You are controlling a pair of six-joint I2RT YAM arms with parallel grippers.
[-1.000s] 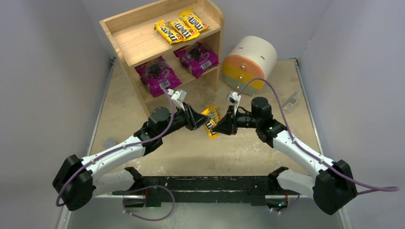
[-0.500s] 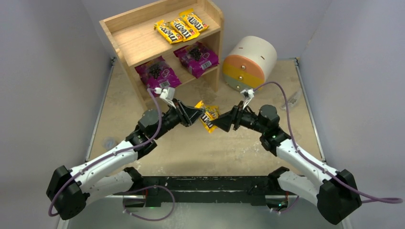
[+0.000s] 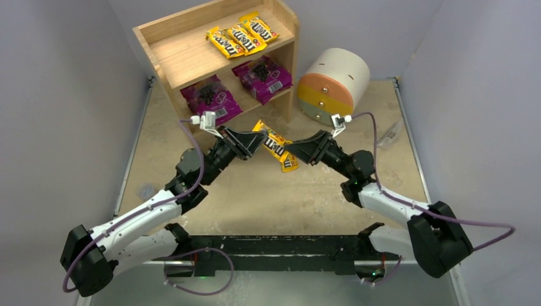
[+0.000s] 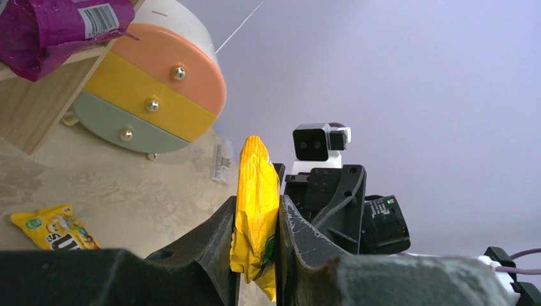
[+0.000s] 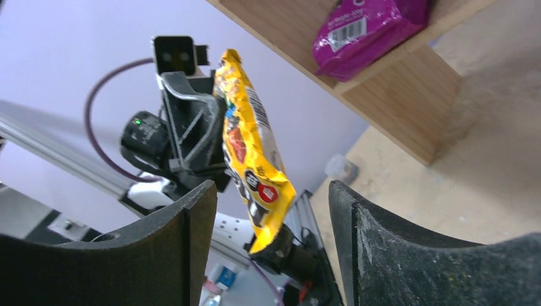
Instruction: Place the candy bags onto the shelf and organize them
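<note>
The yellow packet's loose end [image 5: 268, 217] lies at a slant across my right gripper's open fingers, so my right gripper should turn over and grab that loose end before it carries it to the shelf.
My left gripper [image 3: 258, 139] is shut on one end of a yellow M&M's packet [image 3: 273, 144], held in the air in front of the shelf [image 3: 167, 48]. In the left wrist view the packet [image 4: 255, 191] stands edge-on between my fingers. My right gripper [image 3: 292, 148] is open at the packet's other end; in the right wrist view the packet [image 5: 252, 146] hangs between the spread jaws without touching them. Three yellow packets [image 3: 241, 35] lie on the upper tier and two magenta bags [image 3: 209, 97] on the lower. Another yellow packet [image 4: 54, 227] lies on the table.
A round white drum [image 3: 333, 84] with orange, yellow and green drawers stands right of the shelf. A small clear item [image 3: 389, 135] lies near the right wall. Grey walls close in both sides.
Both grippers have risen and moved toward the shelf. The right gripper has opened and let go of the packet, which only the left gripper now holds, lying flatter.
</note>
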